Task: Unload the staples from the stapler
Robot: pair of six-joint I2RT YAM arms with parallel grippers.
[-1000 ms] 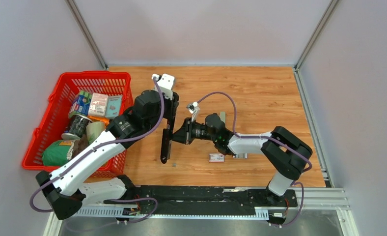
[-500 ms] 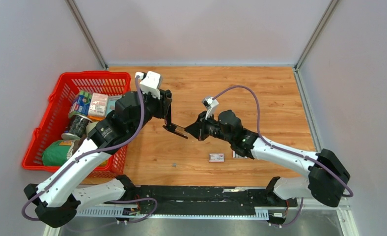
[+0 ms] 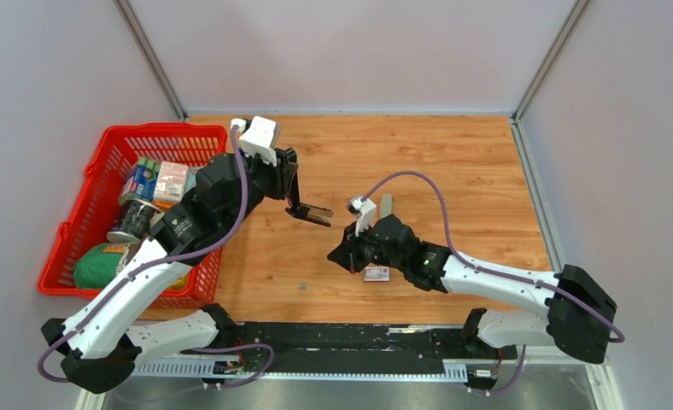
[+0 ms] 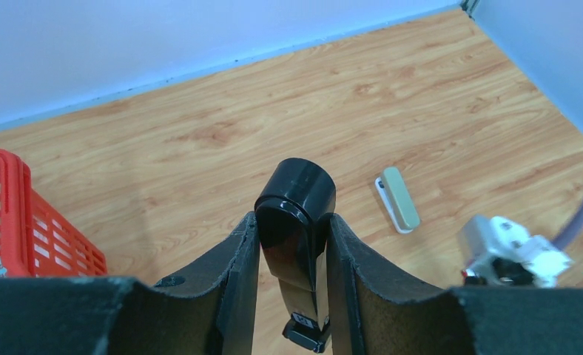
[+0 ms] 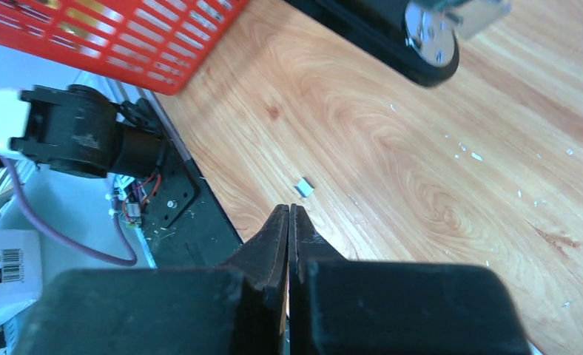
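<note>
The black stapler is hanging open with its base slanting (image 3: pixel 314 214) above my right gripper, so I should move that gripper back, turn the stapler's base (image 5: pixel 373 37) toward it and open.
My left gripper (image 3: pixel 292 198) is shut on a glossy black stapler (image 3: pixel 310 213) and holds it above the table, pointing right. In the left wrist view the stapler (image 4: pixel 296 188) sits clamped between my fingers (image 4: pixel 233 259). My right gripper (image 3: pixel 336 255) is well above the table, below and right of the stapler and apart from it. Its jaws are pressed together (image 5: pixel 288 211), and no staple strip shows between them. A tiny silvery bit (image 5: pixel 304 186) lies on the wood ahead of it, also seen from above (image 3: pixel 302 287). No strip of staples is visible.
A red basket (image 3: pixel 77 231) of groceries stands at the left. A small printed white box (image 3: pixel 376 274) lies beside my right wrist. A grey-green stapler (image 3: pixel 387 205) lies on the table further back, also in the left wrist view (image 4: pixel 398 198). Tiny metal flecks (image 5: pixel 466 154) dot the wood.
My right gripper has drawn away from the stapler's tip, down and toward the near edge. My left gripper has lifted the stapler.
</note>
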